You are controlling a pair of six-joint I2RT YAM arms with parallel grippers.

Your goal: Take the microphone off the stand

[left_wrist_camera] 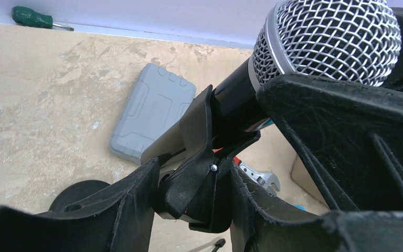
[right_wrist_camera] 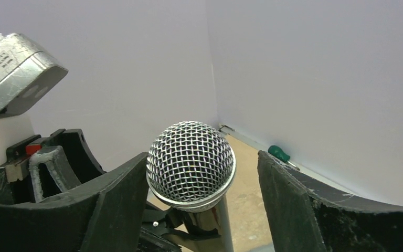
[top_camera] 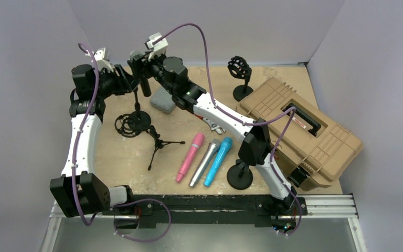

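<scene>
My left gripper is pinching the clip's levers crooked, and the clip's jaws [left_wrist_camera: 205, 122] are closed around the microphone. Next, my left gripper opens, turns straight to both levers [left_wrist_camera: 195, 200] and squeezes them.
A black microphone [top_camera: 145, 85] with a silver mesh head [left_wrist_camera: 328, 37] sits in the black clip [left_wrist_camera: 199, 157] of a thin stand with a round base [top_camera: 140, 119] at the back left. My left gripper [left_wrist_camera: 194, 199] is shut on the clip just below the microphone body; in the top view it is at the stand's top [top_camera: 127, 79]. My right gripper [right_wrist_camera: 203, 157] is open around the mesh head [right_wrist_camera: 191, 160]: its left finger is right beside the mesh, its right finger well apart. In the top view the right gripper [top_camera: 139, 60] is over the microphone.
A grey case [top_camera: 162, 100] lies just behind the stand. A tan toolbox [top_camera: 299, 131] fills the right side. Pink [top_camera: 190, 156], silver [top_camera: 204, 161] and blue [top_camera: 218, 160] microphones, a small tripod [top_camera: 160, 143], a wrench [top_camera: 213, 126] and two more stands [top_camera: 240, 175] [top_camera: 241, 79] are on the table.
</scene>
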